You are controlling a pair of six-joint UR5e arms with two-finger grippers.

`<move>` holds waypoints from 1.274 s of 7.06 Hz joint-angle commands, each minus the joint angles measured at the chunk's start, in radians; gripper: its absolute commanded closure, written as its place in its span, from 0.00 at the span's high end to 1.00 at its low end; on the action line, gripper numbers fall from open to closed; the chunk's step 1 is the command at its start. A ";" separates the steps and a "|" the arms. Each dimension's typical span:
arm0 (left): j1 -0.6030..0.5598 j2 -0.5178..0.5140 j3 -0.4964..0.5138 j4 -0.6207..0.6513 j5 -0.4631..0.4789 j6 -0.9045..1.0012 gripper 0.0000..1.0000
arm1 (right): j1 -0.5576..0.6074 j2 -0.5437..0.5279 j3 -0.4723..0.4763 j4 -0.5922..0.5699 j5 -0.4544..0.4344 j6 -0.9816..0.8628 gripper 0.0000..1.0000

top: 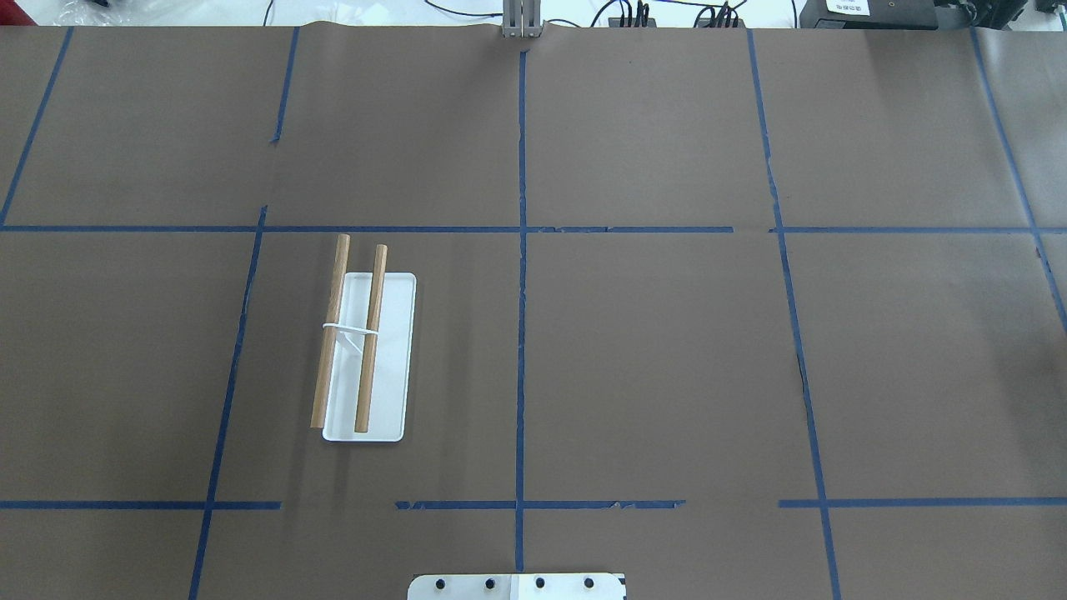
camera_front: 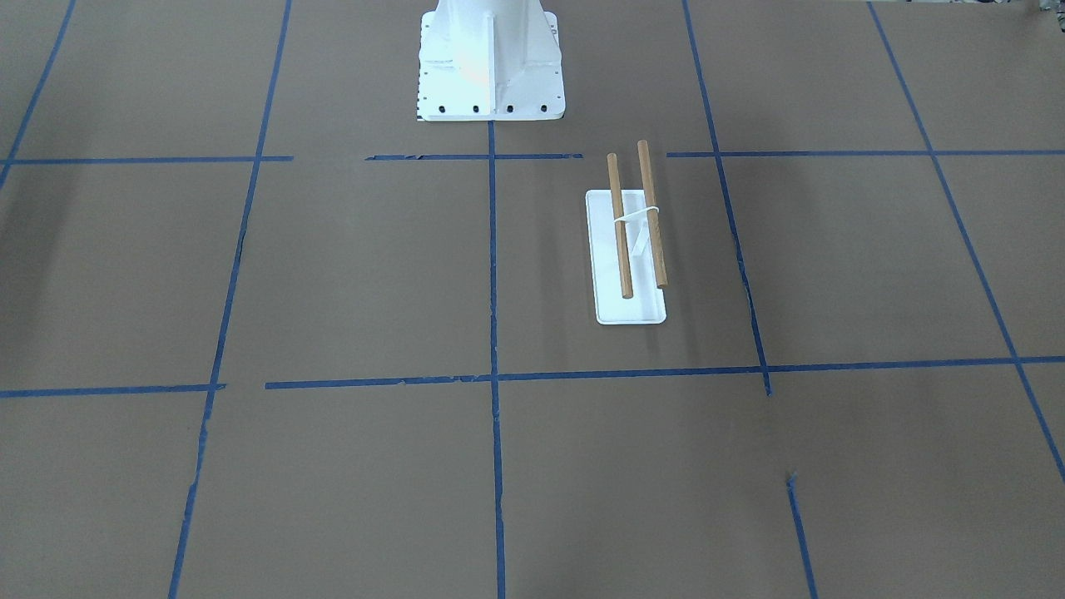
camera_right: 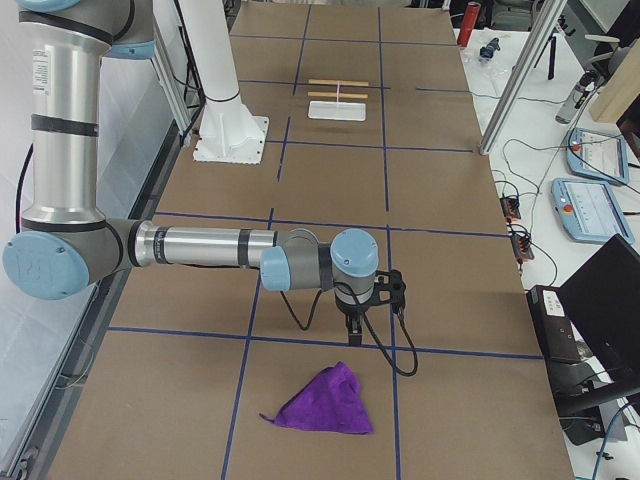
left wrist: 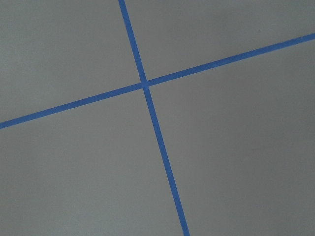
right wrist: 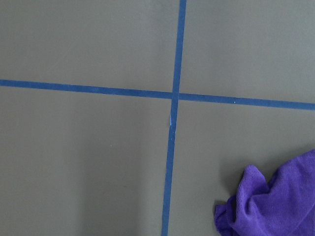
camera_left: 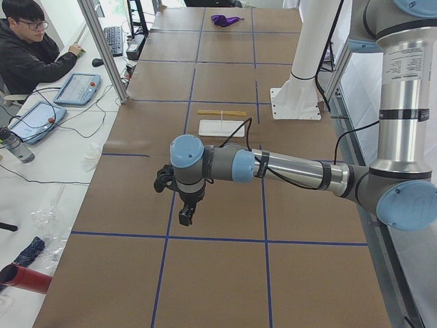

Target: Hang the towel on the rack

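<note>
Rounded folds (right wrist: 251, 186) stick up from the crumpled heap, so my right gripper can pinch the purple towel (right wrist: 288, 204) there, and it will hang down and fall open when I lift it.
The purple towel (camera_right: 325, 405) lies crumpled on the brown table at the end on my right side. It also shows in the exterior left view (camera_left: 224, 20) and at the lower right corner of the right wrist view (right wrist: 275, 201). The rack (top: 392, 358) stands on my left half, with a white base and two bare wooden dowels; it also shows in the front-facing view (camera_front: 630, 309). My right gripper (camera_right: 352, 335) hangs over the table just short of the towel. My left gripper (camera_left: 186, 217) hangs over a tape crossing, far from the rack. I cannot tell whether either is open or shut.
The big white bolted pedestal (camera_front: 491, 66) stands at the robot's side of the table, near the rack. Blue tape lines (top: 522, 250) grid the brown surface. An operator (camera_left: 31, 55) sits at a side desk with tablets and cables.
</note>
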 commanded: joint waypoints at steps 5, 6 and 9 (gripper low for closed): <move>0.004 -0.115 0.035 -0.085 -0.006 -0.142 1.00 | -0.099 -0.040 -0.067 0.081 -0.227 -0.315 1.00; 0.004 -0.116 0.032 -0.086 -0.006 -0.164 1.00 | -0.101 -0.039 -0.116 0.121 -0.229 -0.368 0.97; 0.004 -0.116 0.028 -0.088 -0.006 -0.164 1.00 | -0.183 -0.035 -0.262 0.271 -0.273 -0.373 0.70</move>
